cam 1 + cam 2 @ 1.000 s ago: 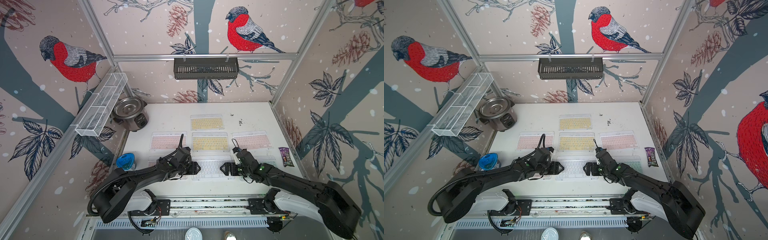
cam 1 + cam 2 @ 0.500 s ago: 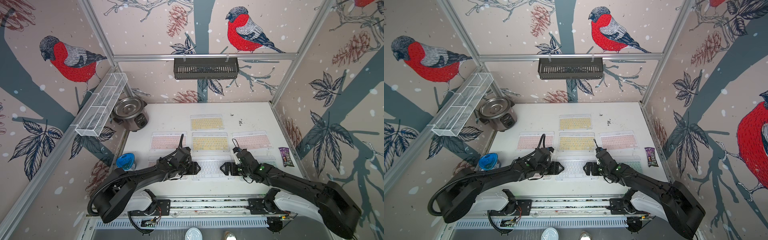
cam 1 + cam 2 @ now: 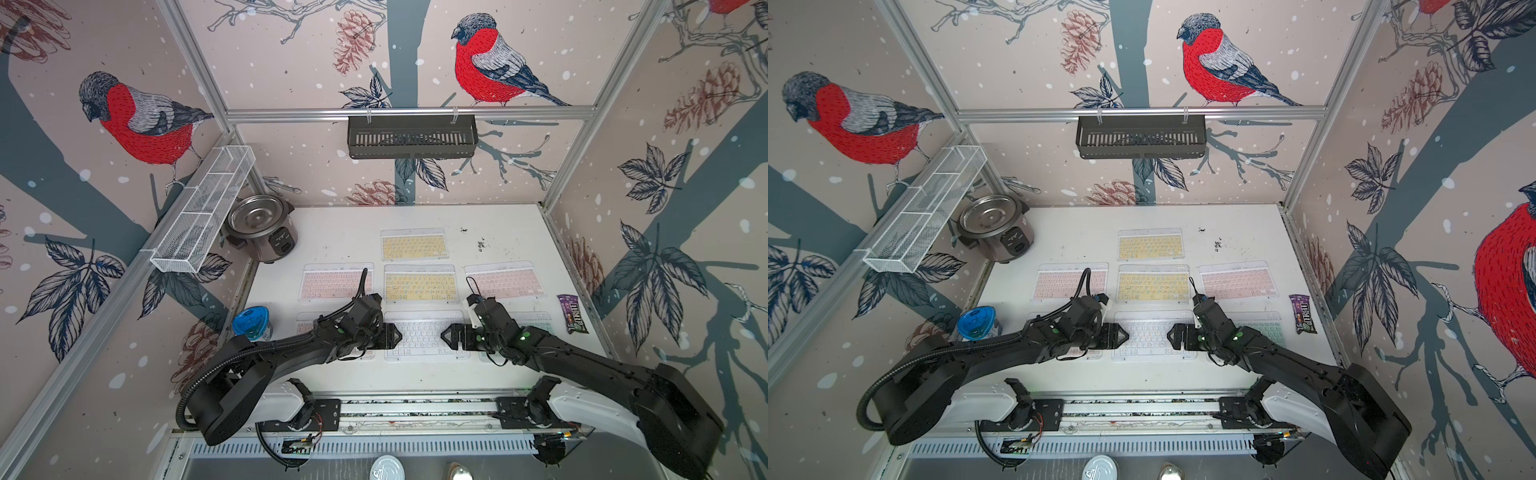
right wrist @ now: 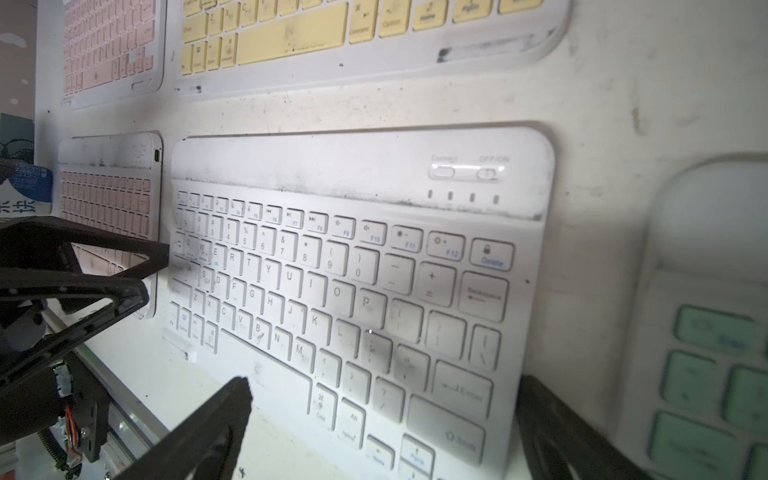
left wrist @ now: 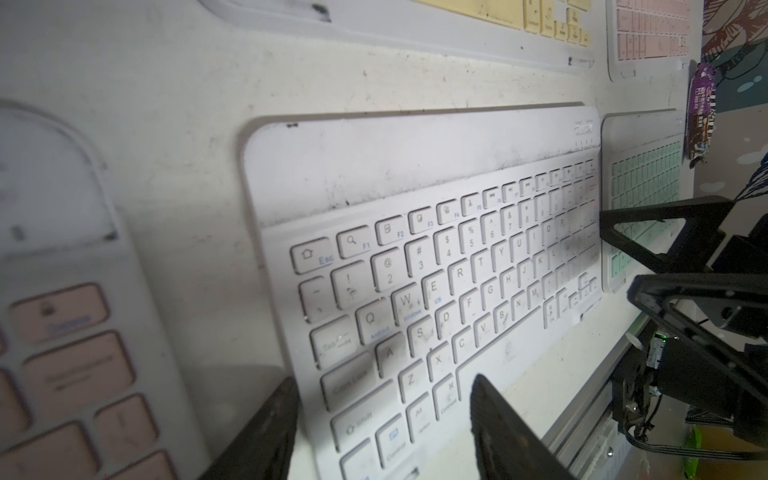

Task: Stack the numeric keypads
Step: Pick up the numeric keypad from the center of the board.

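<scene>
My right gripper has a finger in the gap (image 4: 588, 332) beside the mint keypad. It should keep tipping up the white keypad's edge (image 4: 528, 336) and close on that edge.
Several keyboards lie flat on the white table: yellow ones (image 3: 414, 244) (image 3: 419, 284), pink ones (image 3: 336, 282) (image 3: 505, 280), and a front row of a pink one (image 3: 305, 326) under my left arm, a white one (image 3: 422, 336) and a mint one (image 3: 536, 322). My left gripper (image 3: 390, 336) (image 5: 384, 386) is at the white keyboard's (image 5: 436, 249) left end, open, its fingers straddling the front corner without holding it. My right gripper (image 3: 451, 336) (image 4: 382, 419) faces it at the white keyboard's (image 4: 353, 257) right end, wide open, one finger (image 4: 552, 419) between the white and mint keyboards.
A rice cooker (image 3: 262, 226) stands at the back left and a blue-lidded cup (image 3: 250, 323) at the left edge. A candy packet (image 3: 572, 313) lies at the right edge. A wire basket (image 3: 203, 214) and a black rack (image 3: 411, 136) hang on the walls.
</scene>
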